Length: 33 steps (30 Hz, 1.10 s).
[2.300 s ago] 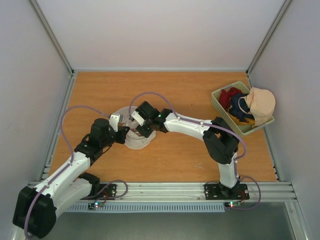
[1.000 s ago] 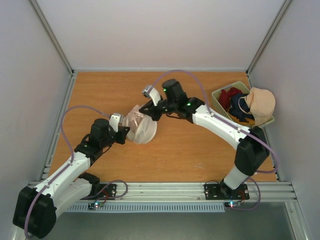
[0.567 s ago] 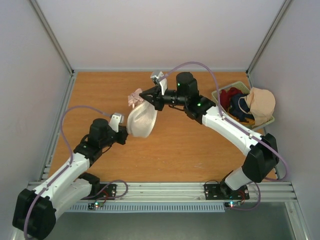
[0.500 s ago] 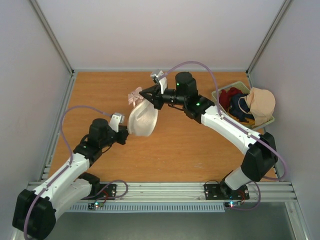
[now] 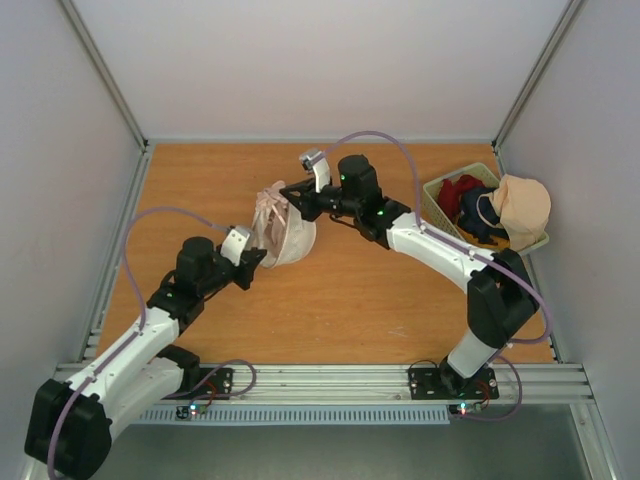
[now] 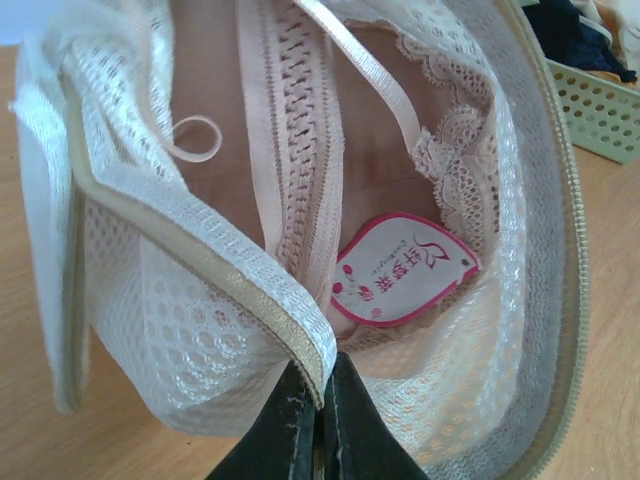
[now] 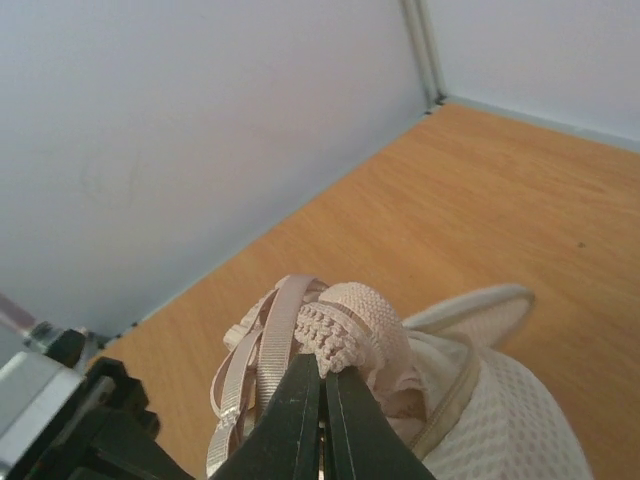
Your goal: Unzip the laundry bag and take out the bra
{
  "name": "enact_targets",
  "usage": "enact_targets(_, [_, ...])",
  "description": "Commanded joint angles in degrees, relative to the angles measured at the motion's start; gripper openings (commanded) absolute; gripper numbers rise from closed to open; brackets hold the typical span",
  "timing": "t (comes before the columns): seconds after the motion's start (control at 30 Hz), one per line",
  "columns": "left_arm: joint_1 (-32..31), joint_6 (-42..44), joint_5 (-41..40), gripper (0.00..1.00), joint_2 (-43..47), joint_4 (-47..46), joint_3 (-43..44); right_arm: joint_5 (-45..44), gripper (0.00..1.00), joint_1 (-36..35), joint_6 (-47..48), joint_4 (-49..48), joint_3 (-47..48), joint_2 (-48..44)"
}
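Observation:
The bra's tagged part is still deep in the bag, so the robot's left gripper should come away from the bag's rim and take the bra's bunched fold from the right gripper.
The off-white mesh laundry bag hangs open between both arms above the table. My left gripper is shut on the bag's zipper rim. Inside the bag, in the left wrist view, lies the dusty pink bra with lace, thin straps and a pink-edged tag. My right gripper is shut on a bunched fold of the bra and its straps, which stick up out of the bag's mouth. The bra's top shows in the top view.
A green plastic basket stands at the back right, holding red and navy cloths and a pale peach rounded garment. The basket's corner shows in the left wrist view. White walls enclose the wooden table.
My right gripper rose from the bag with the bra, lifting bag and bra off the table toward the back, then drew slightly down and left. The bra now sticks farther out.

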State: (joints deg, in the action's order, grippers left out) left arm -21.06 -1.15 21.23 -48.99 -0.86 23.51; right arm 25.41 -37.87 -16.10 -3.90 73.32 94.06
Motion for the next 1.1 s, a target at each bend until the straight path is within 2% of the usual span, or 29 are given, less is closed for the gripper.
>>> enact_targets(0.0, [0.2,4.8,1.1,0.07,0.5,-3.1,-0.4,10.9,0.01,-0.3,-5.9,-16.3,-1.5,-0.1])
enact_targets(0.03, [0.2,4.3,0.0,0.19,0.6,-2.7,-0.3,13.0,0.01,-0.3,-7.4,-19.5,-1.9,-0.3])
enact_targets(0.1, [0.2,3.6,-2.1,0.52,1.2,-1.9,-0.3,12.9,0.01,-0.3,-7.0,-18.0,-1.6,-0.5])
enact_targets(0.13, [0.2,3.6,-2.7,0.61,1.8,-1.5,-0.3,11.3,0.01,-0.3,-5.3,-15.3,-1.3,-0.7])
enact_targets(0.17, [0.2,4.1,-2.8,0.63,2.5,-0.9,0.0,8.9,0.01,-0.3,-3.4,-12.1,-1.4,-0.8])
enact_targets(0.3, [0.2,6.6,-1.6,0.66,7.8,3.5,3.6,2.2,0.01,-1.3,5.5,-1.8,-1.3,-1.4])
enact_targets(0.43, [0.2,9.2,4.4,0.7,12.3,5.4,6.8,2.2,0.01,-3.5,13.7,1.8,-2.4,-3.1])
enact_targets(0.6, [0.2,10.6,-4.0,0.67,5.2,7.4,8.4,7.7,0.01,-3.5,15.2,-0.8,-5.9,-4.8])
enact_targets(0.73, [0.2,19.3,2.4,0.76,3.1,8.9,8.7,8.9,0.01,-3.7,15.2,-0.1,-6.4,-4.8])
enact_targets(0.8, [0.2,21.1,2.1,0.8,1.7,8.8,8.9,10.8,0.01,-4.1,15.2,-0.4,-6.9,-5.1])
enact_targets(0.87, [0.1,22.3,0.9,0.8,0.7,7.6,9.1,12.9,0.01,-4.7,17.8,0.2,-6.7,-5.2])
enact_targets(1.0, [-0.6,23.3,5.5,0.8,0.5,6.3,8.9,13.6,0.01,-5.5,17.9,0.3,-6.8,-5.2])
enact_targets(1.07, [-1.6,23.1,5.3,0.8,-0.2,4.9,8.4,15.2,0.01,-5.9,18.2,0.3,-6.6,-5.0])
